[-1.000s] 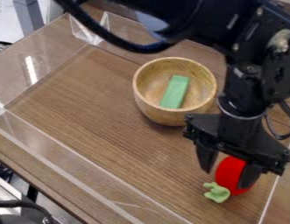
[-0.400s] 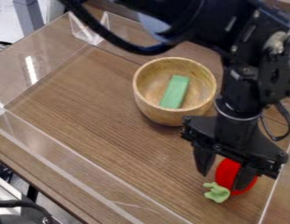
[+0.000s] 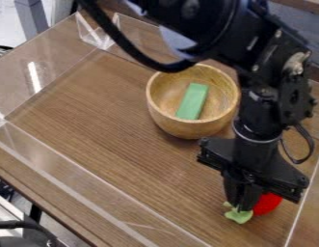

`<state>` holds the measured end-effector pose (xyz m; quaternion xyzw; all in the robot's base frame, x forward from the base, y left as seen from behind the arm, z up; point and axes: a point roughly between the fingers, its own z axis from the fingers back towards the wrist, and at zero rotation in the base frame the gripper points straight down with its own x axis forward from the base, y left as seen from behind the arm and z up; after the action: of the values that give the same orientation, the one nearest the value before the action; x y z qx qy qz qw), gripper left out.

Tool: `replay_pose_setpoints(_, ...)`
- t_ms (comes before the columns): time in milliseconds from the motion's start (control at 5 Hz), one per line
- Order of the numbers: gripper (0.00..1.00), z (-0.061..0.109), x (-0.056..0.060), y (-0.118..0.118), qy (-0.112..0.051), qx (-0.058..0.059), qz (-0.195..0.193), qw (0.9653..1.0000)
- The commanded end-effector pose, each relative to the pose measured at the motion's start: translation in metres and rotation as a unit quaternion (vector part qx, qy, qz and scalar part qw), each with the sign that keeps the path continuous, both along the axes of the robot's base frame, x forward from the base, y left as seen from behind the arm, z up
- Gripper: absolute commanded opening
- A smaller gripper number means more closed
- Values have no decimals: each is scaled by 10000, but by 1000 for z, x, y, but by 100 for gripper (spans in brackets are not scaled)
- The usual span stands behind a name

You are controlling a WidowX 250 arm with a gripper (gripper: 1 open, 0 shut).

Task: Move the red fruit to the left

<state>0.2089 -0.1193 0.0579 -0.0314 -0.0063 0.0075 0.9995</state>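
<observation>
My gripper's fingers are tight beside the leafy stem, and the fruit bulges out next to them. I should open wide and put my fingers on both sides of the red body before I lift.
The red fruit lies on the wooden table near the front right corner, its light-green leafy stem sticking out toward the front left. My gripper stands straight down over it with the fingers drawn in tight against each other in front of the fruit, hiding most of the red body. Only a red sliver shows at the right of the fingers. The fruit looks to be resting on the table.
A wooden bowl holding a green rectangular block stands behind the gripper, centre right. A clear acrylic piece stands at the table's back left corner. The wood surface stretches away to the left.
The fingers have drawn together in front of the red fruit, covering most of it; the arm has dropped slightly and leaned a little left.
</observation>
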Motion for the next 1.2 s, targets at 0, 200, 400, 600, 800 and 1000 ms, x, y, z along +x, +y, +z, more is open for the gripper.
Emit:
replay_pose_setpoints(0,100,1,5,1,-35,-48,17,10000)
replay_pose_setpoints(200,100,-1,5,1,19,-44,17,10000)
replay_pose_setpoints(400,0,-3,6,0,47,-88,41,9999)
replay_pose_setpoints(600,100,-3,7,-2,57,-112,57,9999)
replay_pose_setpoints(800,100,-4,8,-3,68,-127,66,9999)
replay_pose_setpoints(1000,0,-5,10,-4,55,-131,76,9999)
